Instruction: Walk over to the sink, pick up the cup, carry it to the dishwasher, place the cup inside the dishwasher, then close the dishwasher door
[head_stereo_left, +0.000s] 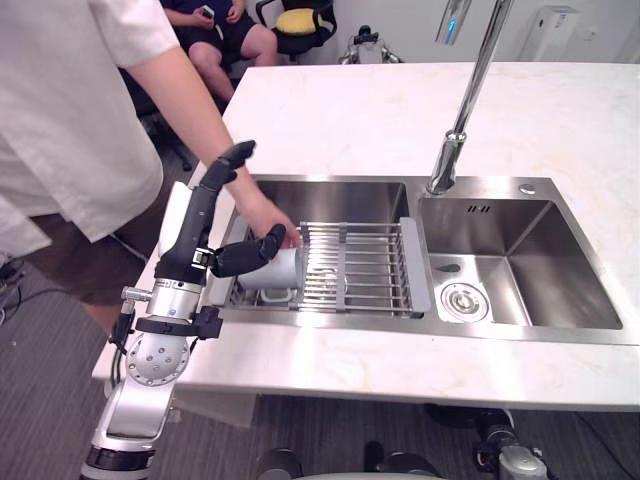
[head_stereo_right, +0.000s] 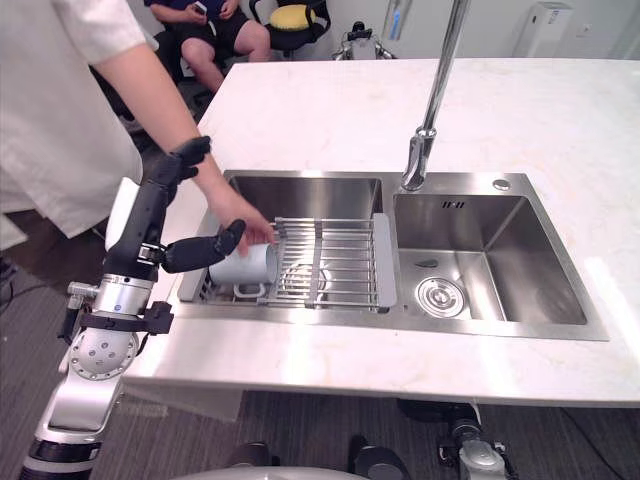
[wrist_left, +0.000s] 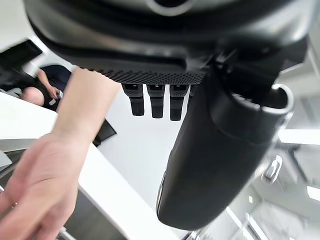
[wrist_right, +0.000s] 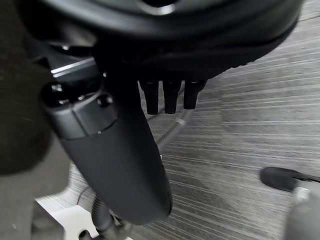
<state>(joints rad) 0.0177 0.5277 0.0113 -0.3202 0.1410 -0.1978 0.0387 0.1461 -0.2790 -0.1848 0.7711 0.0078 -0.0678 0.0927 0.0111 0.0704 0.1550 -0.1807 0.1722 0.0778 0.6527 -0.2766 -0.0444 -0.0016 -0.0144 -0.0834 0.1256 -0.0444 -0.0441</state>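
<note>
My gripper will find the pale cup (head_stereo_left: 274, 270) empty when it lifts and carries it, because the cup lies on its side on the wire rack (head_stereo_left: 345, 268).
A pale cup (head_stereo_left: 285, 272) lies on its side at the left end of a wire rack (head_stereo_left: 365, 268) across the left basin of the steel sink (head_stereo_left: 520, 335). A person's hand (head_stereo_left: 262, 214) reaches in from the left and rests on the cup. My left hand (head_stereo_left: 200, 222) is raised over the sink's left rim, open, fingers straight and pointing up. Its thumb (head_stereo_right: 205, 250) stretches toward the cup, close to it or touching its side. The left wrist view shows the same thumb (wrist_left: 215, 150) and the person's hand (wrist_left: 40, 185). My right hand (wrist_right: 120, 150) hangs open over the grey floor.
A tall faucet (head_stereo_left: 458, 125) rises between the two basins, and the right basin holds a drain (head_stereo_left: 463, 300). The person in a white shirt (head_stereo_left: 60, 120) stands at the counter's left end. Someone sits behind (head_stereo_left: 215, 30), beside a chair with a yellow cushion (head_stereo_left: 300, 20).
</note>
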